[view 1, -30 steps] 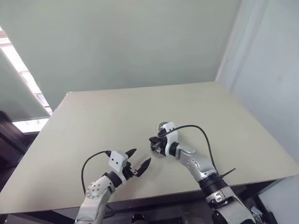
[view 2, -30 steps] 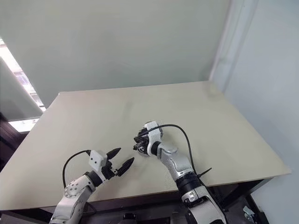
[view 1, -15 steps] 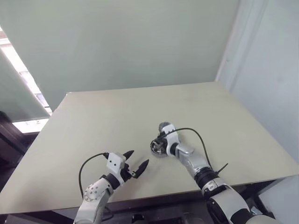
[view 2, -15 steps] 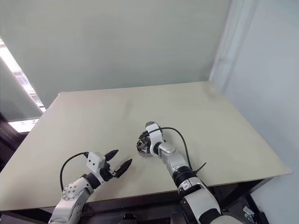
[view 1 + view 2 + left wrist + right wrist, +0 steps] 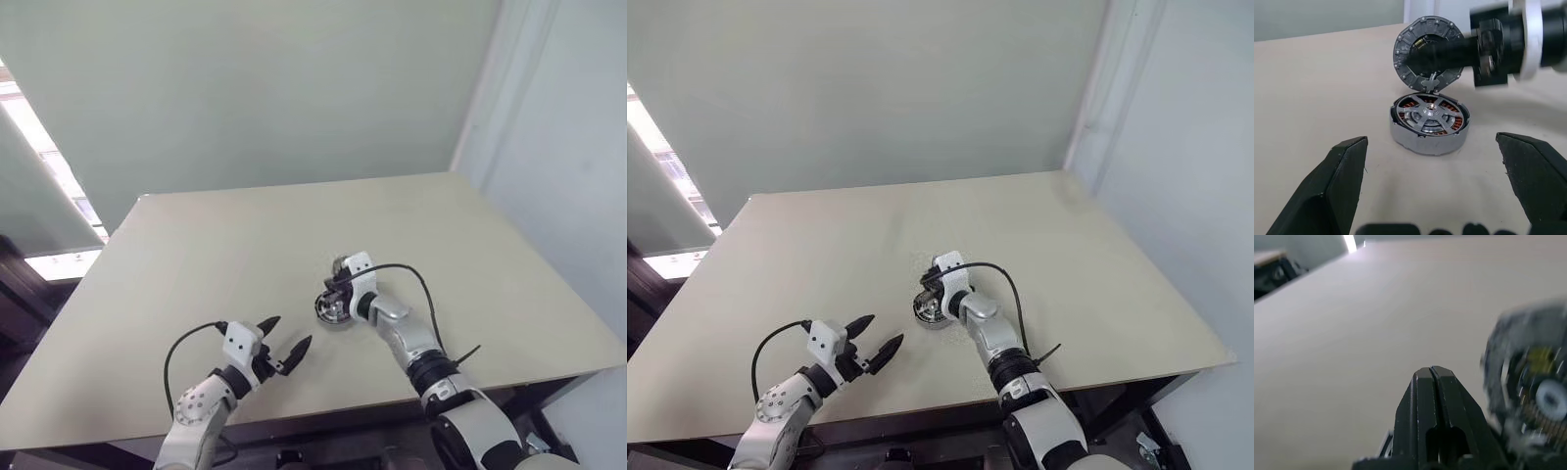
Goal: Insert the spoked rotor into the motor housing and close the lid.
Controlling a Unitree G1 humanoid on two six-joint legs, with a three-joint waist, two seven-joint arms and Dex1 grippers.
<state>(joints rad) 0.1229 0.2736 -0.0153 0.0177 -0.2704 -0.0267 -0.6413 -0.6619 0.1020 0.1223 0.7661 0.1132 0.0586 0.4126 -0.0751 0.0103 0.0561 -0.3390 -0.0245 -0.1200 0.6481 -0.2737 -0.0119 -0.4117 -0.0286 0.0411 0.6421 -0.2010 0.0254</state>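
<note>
The lid's inner side (image 5: 1422, 38) has my right gripper's closed fingers across it, blocking the lid's closing path, so I should withdraw them to the motor housing's near side.
The motor housing (image 5: 1428, 138) sits on the table with copper windings showing, and the shiny spoked rotor (image 5: 1429, 112) lies inside it. The lid (image 5: 1449, 29), grey with a ribbed rim, stands upright at the housing's far edge. My right gripper (image 5: 1418, 56) is shut with nothing in it, and its fingers (image 5: 1432, 416) reach across the lid's face. The blurred lid (image 5: 1533, 382) is close beside them in the right wrist view. My left gripper (image 5: 286, 333) hovers open and empty, nearer me and to the left of the housing (image 5: 331, 311).
The beige table (image 5: 216, 245) stretches wide around the housing. Its right edge (image 5: 549, 274) runs close to a pale wall. A black cable (image 5: 416, 284) loops off my right wrist.
My right gripper has shifted a little farther from me at the housing, still shut. My left gripper stays where it was, open.
</note>
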